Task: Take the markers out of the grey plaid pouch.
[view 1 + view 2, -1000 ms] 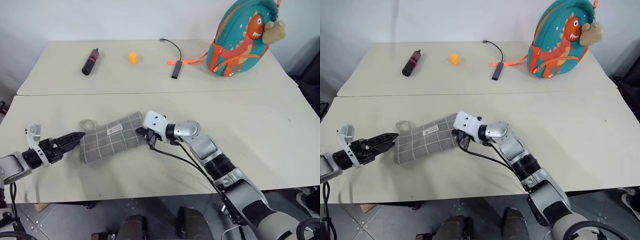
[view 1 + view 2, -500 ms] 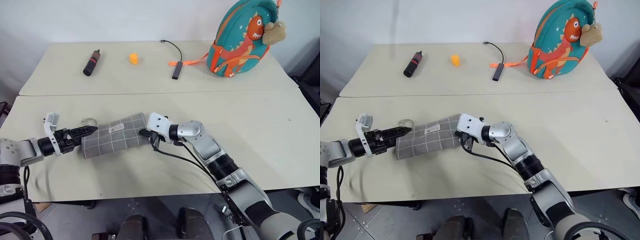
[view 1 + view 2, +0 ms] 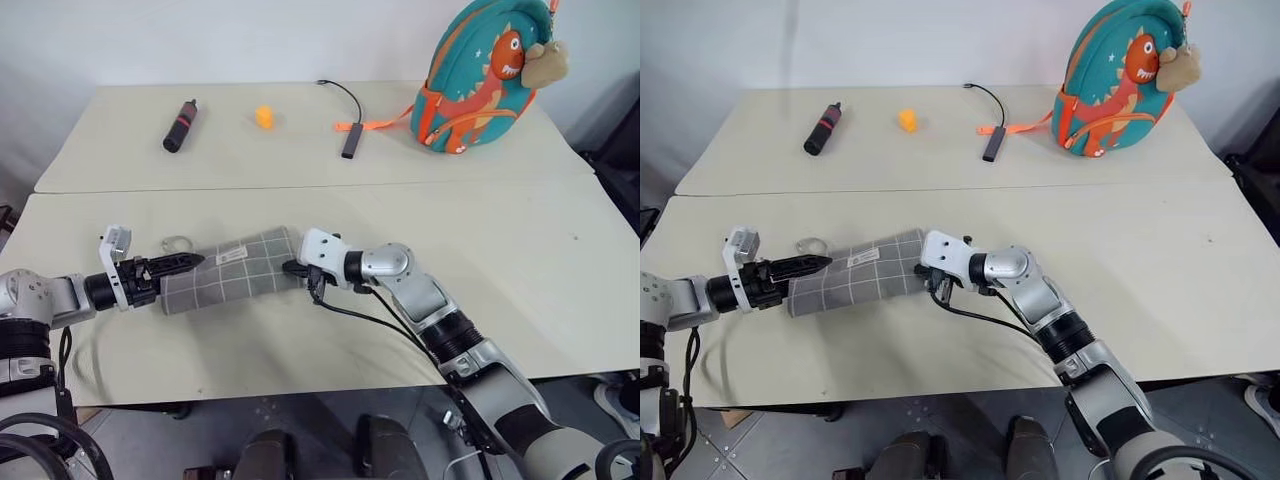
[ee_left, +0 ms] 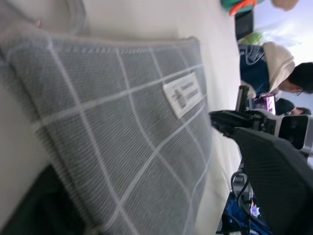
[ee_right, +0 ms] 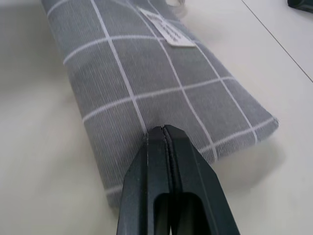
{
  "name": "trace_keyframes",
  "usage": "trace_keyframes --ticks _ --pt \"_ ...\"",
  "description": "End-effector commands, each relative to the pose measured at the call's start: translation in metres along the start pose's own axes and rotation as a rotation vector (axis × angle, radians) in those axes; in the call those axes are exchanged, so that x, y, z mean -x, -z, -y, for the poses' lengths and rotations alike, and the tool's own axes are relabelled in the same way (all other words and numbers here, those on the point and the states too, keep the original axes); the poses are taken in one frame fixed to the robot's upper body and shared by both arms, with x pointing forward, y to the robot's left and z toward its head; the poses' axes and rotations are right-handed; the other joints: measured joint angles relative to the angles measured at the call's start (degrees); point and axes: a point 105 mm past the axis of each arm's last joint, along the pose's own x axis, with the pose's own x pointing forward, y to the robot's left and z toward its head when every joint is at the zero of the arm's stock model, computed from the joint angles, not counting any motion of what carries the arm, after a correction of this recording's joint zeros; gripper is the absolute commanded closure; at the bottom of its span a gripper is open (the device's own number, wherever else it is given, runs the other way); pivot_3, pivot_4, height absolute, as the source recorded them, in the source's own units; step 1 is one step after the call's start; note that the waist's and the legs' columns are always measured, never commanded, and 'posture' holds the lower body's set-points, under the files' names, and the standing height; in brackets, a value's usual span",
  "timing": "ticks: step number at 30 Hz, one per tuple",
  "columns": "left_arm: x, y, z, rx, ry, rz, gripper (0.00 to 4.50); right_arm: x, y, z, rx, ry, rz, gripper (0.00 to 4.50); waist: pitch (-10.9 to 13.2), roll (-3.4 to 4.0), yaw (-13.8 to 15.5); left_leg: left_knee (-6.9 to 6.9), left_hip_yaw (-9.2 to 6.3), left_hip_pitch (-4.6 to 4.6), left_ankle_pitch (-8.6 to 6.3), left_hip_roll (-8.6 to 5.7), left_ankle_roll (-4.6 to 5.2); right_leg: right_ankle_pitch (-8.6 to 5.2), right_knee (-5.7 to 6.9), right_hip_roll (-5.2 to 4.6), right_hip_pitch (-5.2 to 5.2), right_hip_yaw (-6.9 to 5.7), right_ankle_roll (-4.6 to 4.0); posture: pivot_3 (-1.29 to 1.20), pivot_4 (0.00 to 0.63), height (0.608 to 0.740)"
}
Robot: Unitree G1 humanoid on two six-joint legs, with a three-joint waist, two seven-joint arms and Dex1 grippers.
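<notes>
The pouch (image 3: 232, 272) will bend and shift on the table when my grippers push or pull it, because it is made of soft cloth and lies loose there.
The grey plaid pouch (image 3: 232, 271) lies flat on the near table, its white label (image 3: 233, 256) facing up and its loop strap (image 3: 177, 243) at the left end. My left gripper (image 3: 186, 263) points right at that end. It is open, and in the left wrist view the pouch (image 4: 122, 142) lies between its dark fingers (image 4: 279, 181). My right gripper (image 3: 299, 268) is shut, its fingertips (image 5: 161, 131) resting on the fabric at the pouch's right end (image 5: 161, 88). The markers are hidden.
On the far table lie a black cylinder with a red band (image 3: 180, 124), a small orange object (image 3: 264, 116) and a black cable with a dongle (image 3: 350, 140). A teal dinosaur backpack (image 3: 485, 75) stands at the back right. A person (image 4: 293, 78) shows beyond the table.
My left gripper has moved right, from short of the pouch's left end to around it. The pouch now lies more level. The right gripper has held its place.
</notes>
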Motion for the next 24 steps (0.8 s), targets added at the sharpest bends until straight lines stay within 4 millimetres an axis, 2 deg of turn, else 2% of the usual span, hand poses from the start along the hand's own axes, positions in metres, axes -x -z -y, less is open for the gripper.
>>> trace_keyframes --ticks 1,11,15,19,21,24 --pt "0.004 0.009 -0.004 0.034 -0.018 -0.035 1.5 0.002 0.002 -0.002 0.031 -0.014 -0.013 4.5 0.0 0.0 0.0 0.0 0.0 0.0 0.0 0.0 0.0 0.0 0.0 0.0 0.0 0.0 0.0 0.0 0.15 0.74" --pt "0.001 0.034 0.02 0.063 0.115 -0.116 4.48 0.011 0.01 -0.004 0.059 -0.028 -0.028 4.5 0.01 -0.02 0.06 0.03 -0.06 -0.18 0.0 0.03 0.0 0.0 -0.05 0.0 -0.1 0.01 0.0 0.0 0.15 0.74" --pt "0.0 0.044 0.026 0.063 0.147 -0.113 4.48 0.013 0.012 -0.003 0.056 -0.024 -0.027 4.5 0.01 -0.02 0.09 0.04 -0.08 -0.18 0.0 0.03 0.0 0.0 -0.04 -0.01 -0.1 0.01 0.0 0.0 0.15 0.74" --pt "0.001 0.041 0.033 0.01 0.194 -0.018 4.48 0.019 0.007 -0.004 0.037 -0.03 0.016 4.5 0.01 -0.03 0.29 0.05 -0.09 -0.2 0.0 0.03 0.0 0.0 -0.08 -0.02 -0.08 0.0 0.0 0.0 0.15 0.74" --pt "0.002 0.034 0.035 -0.138 0.199 0.094 4.48 0.031 -0.001 -0.008 0.011 -0.061 0.089 4.5 0.01 -0.03 0.34 0.07 -0.13 -0.23 0.0 0.03 0.0 0.0 -0.11 -0.04 -0.07 -0.02 0.0 0.0 0.15 0.74" --pt "0.002 0.032 0.044 -0.443 0.192 0.188 4.48 0.05 -0.006 -0.001 -0.053 -0.028 0.149 4.5 0.04 -0.07 0.31 0.06 -0.14 -0.29 0.0 0.14 0.0 0.0 -0.21 -0.06 -0.09 -0.04 0.0 0.0 0.15 0.74"
